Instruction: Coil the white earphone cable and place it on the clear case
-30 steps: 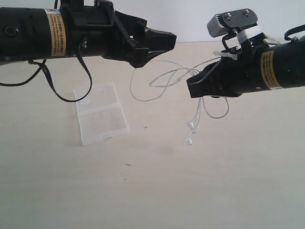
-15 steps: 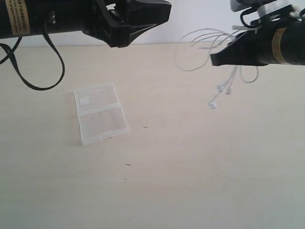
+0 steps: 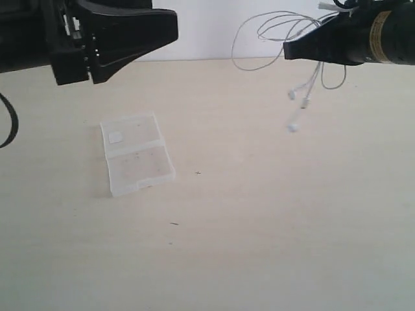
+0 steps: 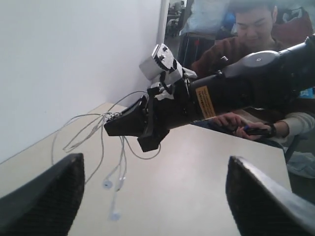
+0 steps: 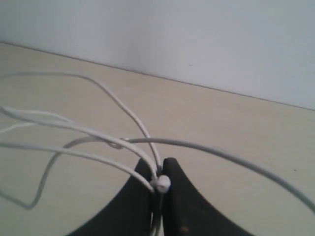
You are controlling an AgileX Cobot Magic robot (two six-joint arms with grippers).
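Note:
Next, I move my empty left gripper away first, because it is hovering above the clear case (image 3: 137,154) and my right gripper will carry the white earphone cable (image 3: 316,74) there next.
The white earphone cable (image 3: 259,31) hangs in loose loops from my right gripper (image 3: 290,50), which is raised at the upper right and shut on it. Its earbuds (image 3: 293,127) dangle in the air below the gripper. In the right wrist view the two fingers are pinched on several cable strands (image 5: 158,183). The clear case (image 3: 137,154) lies open and flat on the table at left, with a white sticker (image 3: 116,137) on its far half. My left gripper (image 3: 170,24) hovers high above the case, open and empty, its fingers (image 4: 44,196) wide apart.
The pale wooden table (image 3: 259,227) meets a white wall (image 3: 207,32) at the back. A few dark specks (image 3: 174,224) lie in front of the case. A seated person (image 4: 256,34) shows behind the right arm in the left wrist view.
My right gripper has risen and moved right, lifting the cable and earbuds clear of the table. The left arm has pulled back to the left and upward.

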